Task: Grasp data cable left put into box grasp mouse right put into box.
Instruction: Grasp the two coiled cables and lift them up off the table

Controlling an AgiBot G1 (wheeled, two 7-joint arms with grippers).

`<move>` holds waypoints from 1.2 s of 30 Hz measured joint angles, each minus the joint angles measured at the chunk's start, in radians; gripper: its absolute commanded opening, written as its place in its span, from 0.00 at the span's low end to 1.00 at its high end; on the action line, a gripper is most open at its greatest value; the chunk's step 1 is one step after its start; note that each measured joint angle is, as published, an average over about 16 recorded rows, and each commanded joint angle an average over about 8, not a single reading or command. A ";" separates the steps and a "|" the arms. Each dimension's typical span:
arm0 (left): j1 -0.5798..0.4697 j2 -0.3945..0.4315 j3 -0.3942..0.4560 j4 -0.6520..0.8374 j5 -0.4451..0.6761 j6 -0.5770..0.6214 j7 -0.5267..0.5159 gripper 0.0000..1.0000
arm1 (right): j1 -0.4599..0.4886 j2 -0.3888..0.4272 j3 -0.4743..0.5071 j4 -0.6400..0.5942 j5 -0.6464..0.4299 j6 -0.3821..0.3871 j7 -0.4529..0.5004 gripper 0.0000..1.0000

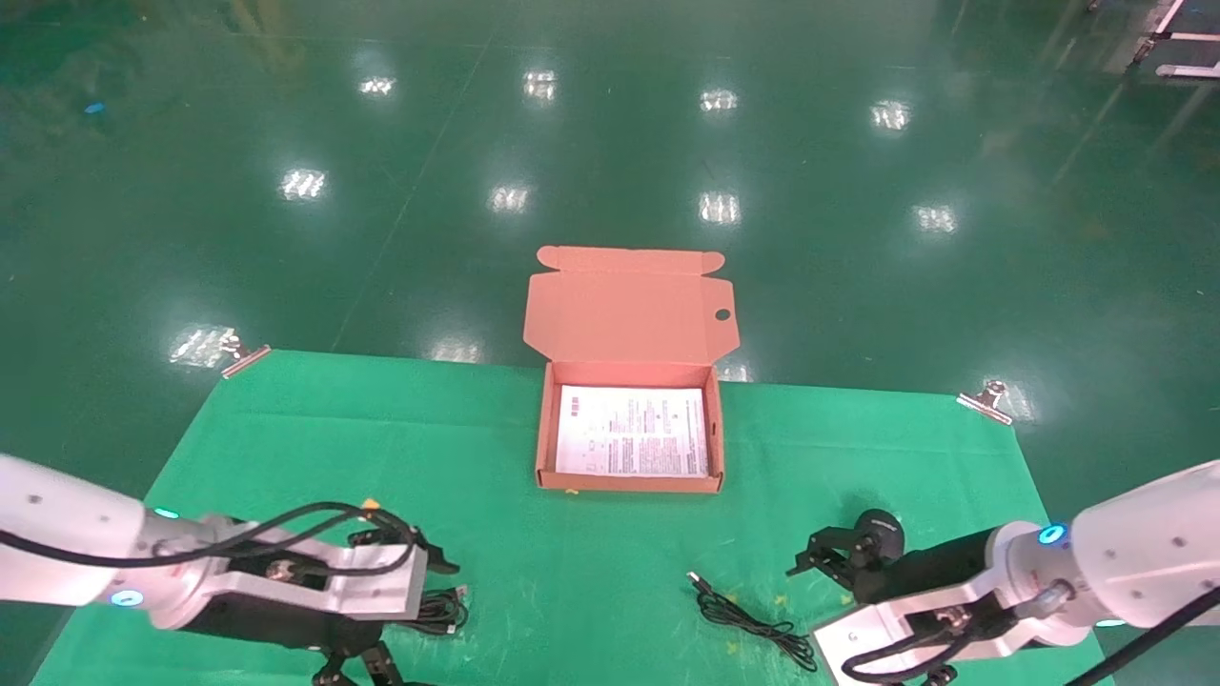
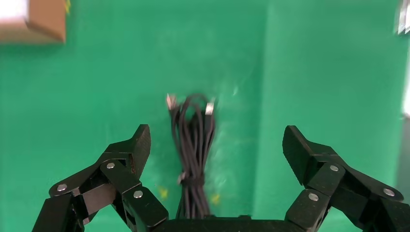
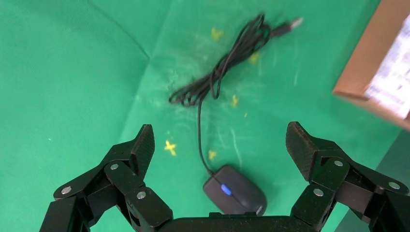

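The mouse cord's bundle [image 1: 746, 621] lies free in front of my right gripper's open fingers. I should carry on moving down toward its mouse-side end [image 1: 803, 657] until the fingers close around it.
The data cable [image 2: 193, 140], a thin black bundle cinched at its middle with silvery plug ends, lies on the green mat between the fingers of my left gripper [image 2: 216, 135], which is open and just above it. In the head view the cable [image 1: 444, 610] shows beside the left arm. The black mouse [image 3: 235, 190] with its blue-lit wheel lies on the mat between the fingers of my open right gripper [image 3: 220, 140], close to the palm. Its cord [image 1: 753, 621] trails towards the box. The arm only partly hides the mouse in the head view. The orange-brown box [image 1: 543, 429] stands open with a white leaflet [image 1: 632, 432] inside.
The box lid [image 1: 629, 305] lies folded back beyond the mat's far edge. The mouse cord's USB plug [image 1: 696, 578] points towards the box. Metal clips [image 1: 986, 400] hold the mat's far corners. Small yellow marks [image 3: 169, 146] dot the mat. Glossy green floor lies around it.
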 measured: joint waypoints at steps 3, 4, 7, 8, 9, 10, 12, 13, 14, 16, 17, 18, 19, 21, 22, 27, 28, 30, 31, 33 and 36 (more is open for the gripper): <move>0.001 0.022 0.018 0.029 0.054 -0.036 -0.010 1.00 | -0.011 -0.021 -0.011 -0.028 -0.037 0.024 0.018 1.00; 0.001 0.029 0.021 0.041 0.067 -0.047 -0.014 1.00 | -0.013 -0.028 -0.013 -0.039 -0.047 0.031 0.022 1.00; -0.001 0.049 0.029 0.085 0.095 -0.073 -0.022 1.00 | -0.019 -0.051 -0.019 -0.079 -0.066 0.052 0.029 1.00; -0.002 0.055 0.030 0.102 0.102 -0.081 -0.024 1.00 | -0.020 -0.059 -0.020 -0.094 -0.069 0.059 0.031 1.00; -0.004 0.062 0.031 0.120 0.107 -0.089 -0.025 1.00 | -0.020 -0.067 -0.020 -0.111 -0.072 0.065 0.032 1.00; -0.006 0.069 0.031 0.140 0.110 -0.096 -0.025 1.00 | -0.019 -0.075 -0.020 -0.129 -0.072 0.070 0.033 1.00; -0.011 0.082 0.030 0.181 0.113 -0.108 -0.023 1.00 | -0.017 -0.092 -0.020 -0.167 -0.072 0.081 0.033 1.00; -0.014 0.088 0.029 0.202 0.113 -0.113 -0.022 1.00 | -0.015 -0.101 -0.019 -0.186 -0.071 0.086 0.033 1.00; -0.017 0.094 0.028 0.223 0.113 -0.118 -0.019 1.00 | -0.013 -0.110 -0.018 -0.206 -0.070 0.091 0.033 1.00; -0.023 0.106 0.026 0.267 0.111 -0.128 -0.013 1.00 | -0.009 -0.128 -0.017 -0.245 -0.068 0.102 0.031 1.00; -0.027 0.111 0.025 0.289 0.110 -0.134 -0.009 1.00 | -0.007 -0.137 -0.016 -0.264 -0.067 0.107 0.030 1.00; -0.030 0.117 0.023 0.310 0.109 -0.140 -0.004 1.00 | -0.005 -0.146 -0.015 -0.284 -0.066 0.113 0.029 1.00; -0.034 0.123 0.022 0.332 0.107 -0.147 0.001 1.00 | -0.003 -0.155 -0.014 -0.304 -0.064 0.119 0.029 1.00; -0.040 0.134 0.019 0.372 0.106 -0.160 0.012 1.00 | 0.001 -0.173 -0.012 -0.344 -0.060 0.128 0.029 1.00; -0.043 0.139 0.018 0.392 0.104 -0.167 0.017 1.00 | 0.003 -0.182 -0.011 -0.364 -0.059 0.133 0.029 1.00; -0.056 0.161 0.008 0.480 0.093 -0.201 0.047 1.00 | 0.012 -0.224 -0.007 -0.460 -0.052 0.156 0.028 1.00; -0.058 0.164 0.006 0.494 0.091 -0.207 0.052 1.00 | 0.014 -0.230 -0.007 -0.476 -0.051 0.160 0.027 0.98; -0.061 0.171 0.001 0.524 0.086 -0.220 0.064 0.83 | 0.016 -0.244 -0.006 -0.509 -0.049 0.169 0.025 0.78; -0.063 0.174 -0.002 0.537 0.082 -0.226 0.068 0.70 | 0.018 -0.250 -0.006 -0.524 -0.049 0.173 0.024 0.66; -0.066 0.179 -0.007 0.561 0.076 -0.235 0.076 0.45 | 0.020 -0.262 -0.005 -0.551 -0.048 0.181 0.022 0.41; -0.069 0.185 -0.013 0.587 0.067 -0.244 0.085 0.08 | 0.022 -0.274 -0.004 -0.581 -0.046 0.189 0.020 0.06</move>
